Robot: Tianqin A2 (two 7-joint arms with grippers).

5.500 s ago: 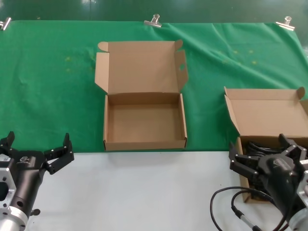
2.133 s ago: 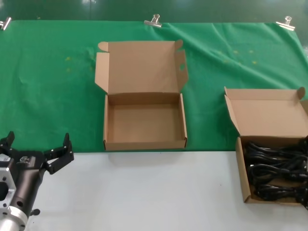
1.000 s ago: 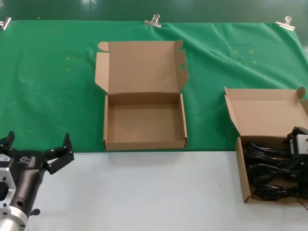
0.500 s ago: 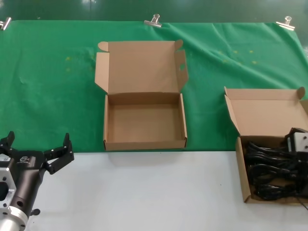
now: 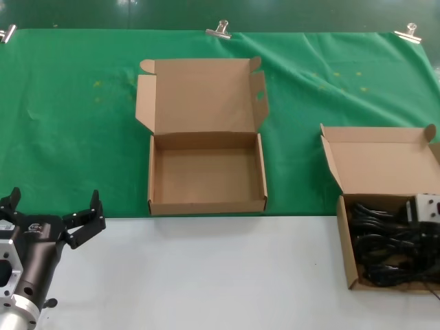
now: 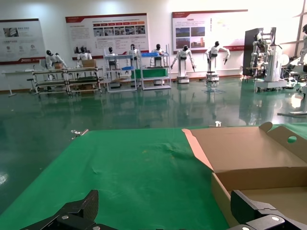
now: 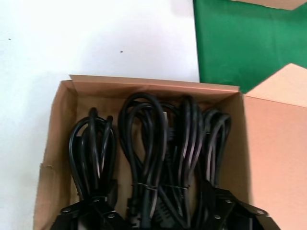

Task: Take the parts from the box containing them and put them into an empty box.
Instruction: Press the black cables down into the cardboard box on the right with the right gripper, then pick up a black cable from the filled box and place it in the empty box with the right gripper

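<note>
A thin tie (image 7: 147, 186) holds the looped cord bundle (image 7: 143, 143) tight, so the bundle's loops will stay together and the bundle will come away alone when I lift it.
Several black power cords (image 7: 158, 153) lie as looped bundles side by side in the box containing them (image 7: 53, 143), at the table's right edge in the head view (image 5: 346, 240). My right gripper (image 7: 160, 215) is down among the cords in the box, closing, its fingers (image 7: 91, 213) spread across the bundles and holding nothing. Only part of it shows at the right edge of the head view (image 5: 427, 214). The empty box (image 5: 206, 175) stands in the middle with its slotted lid up. My left gripper (image 5: 51, 221) is parked open at the front left.
A green cloth (image 5: 69, 124) covers the far half of the table and is held by metal clips (image 5: 220, 29). The near half is bare white tabletop (image 5: 206, 275). In the left wrist view the empty box (image 6: 249, 158) lies off to one side of the open left gripper (image 6: 165, 218).
My right gripper left the cord box, then came back in from the right edge. In the last second it has sunk slightly over the cords. The left arm has not moved.
</note>
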